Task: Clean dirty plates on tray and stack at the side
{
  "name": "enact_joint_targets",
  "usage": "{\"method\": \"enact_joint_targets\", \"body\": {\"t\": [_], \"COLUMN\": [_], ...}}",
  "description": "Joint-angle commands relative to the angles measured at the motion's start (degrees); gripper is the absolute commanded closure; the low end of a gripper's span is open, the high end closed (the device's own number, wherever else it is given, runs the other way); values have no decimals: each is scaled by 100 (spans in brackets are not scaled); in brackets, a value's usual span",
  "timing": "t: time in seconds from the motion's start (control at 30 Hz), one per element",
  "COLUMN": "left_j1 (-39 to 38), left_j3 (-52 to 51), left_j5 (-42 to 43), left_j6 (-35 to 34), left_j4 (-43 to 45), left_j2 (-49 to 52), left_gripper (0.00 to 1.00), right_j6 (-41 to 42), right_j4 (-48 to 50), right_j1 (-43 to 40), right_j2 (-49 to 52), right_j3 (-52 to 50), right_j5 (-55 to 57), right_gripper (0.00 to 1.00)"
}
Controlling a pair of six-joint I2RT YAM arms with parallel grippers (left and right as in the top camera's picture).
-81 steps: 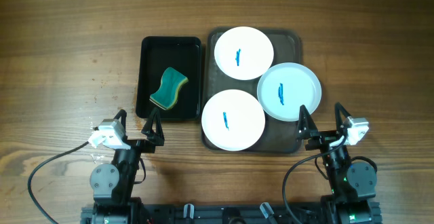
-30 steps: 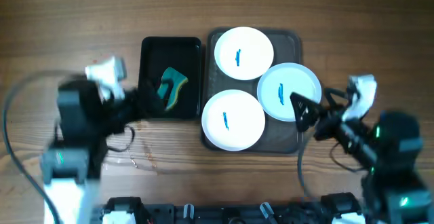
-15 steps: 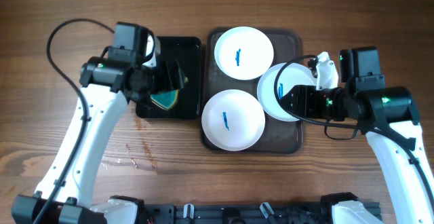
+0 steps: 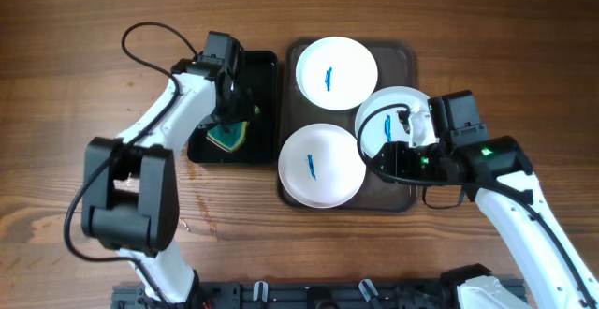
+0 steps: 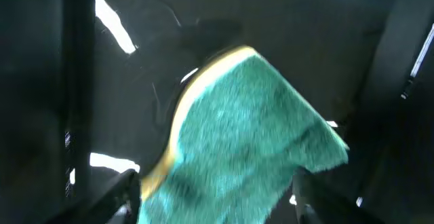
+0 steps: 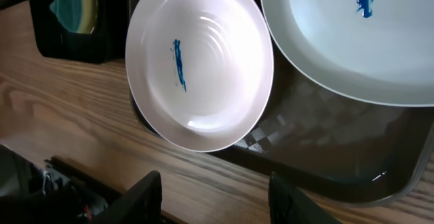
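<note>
The sponge's yellow edge crosses my left gripper's fingers diagonally. Next, I lift clear, turn that gripper to match the edge, then pinch the sponge's green side.
Three white plates, each with a blue smear, lie on the dark brown tray: one at the back, one at the front left, and one at the right partly under my right arm. My right gripper hovers over the tray's front right part, between the two nearer plates. In the right wrist view it is open and empty above the tray's front rim, with the front-left plate ahead of it. My left gripper is open astride a green and yellow sponge.
The sponge lies in a glossy black tray just left of the brown tray. A few wet spots mark the wooden table in front of it. The robot base runs along the table's front edge.
My left gripper has come down over the sponge in the black tray, jaws narrowing. My right gripper has slid inward over the brown tray and narrowed too.
</note>
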Motion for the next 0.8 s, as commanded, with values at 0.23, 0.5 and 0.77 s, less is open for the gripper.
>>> {"method": "enact_joint_targets", "body": {"t": [0.23, 0.5, 0.77], "left_j1": [-17, -15, -31], "left_j3": [79, 149, -743], "left_j5": [-11, -57, -114], "left_j6": [-131, -129, -291], "left_j4": [70, -890, 177], "left_j2": [258, -136, -61], "left_gripper": [89, 34, 41], "right_j6": [208, 542, 551], "right_j4": [125, 203, 142], "right_j1": [20, -74, -74], "right_j2": [-11, -11, -11], "right_j3": [-7, -7, -7], "right_j5": [175, 516, 514], "right_gripper": [49, 48, 45]}}
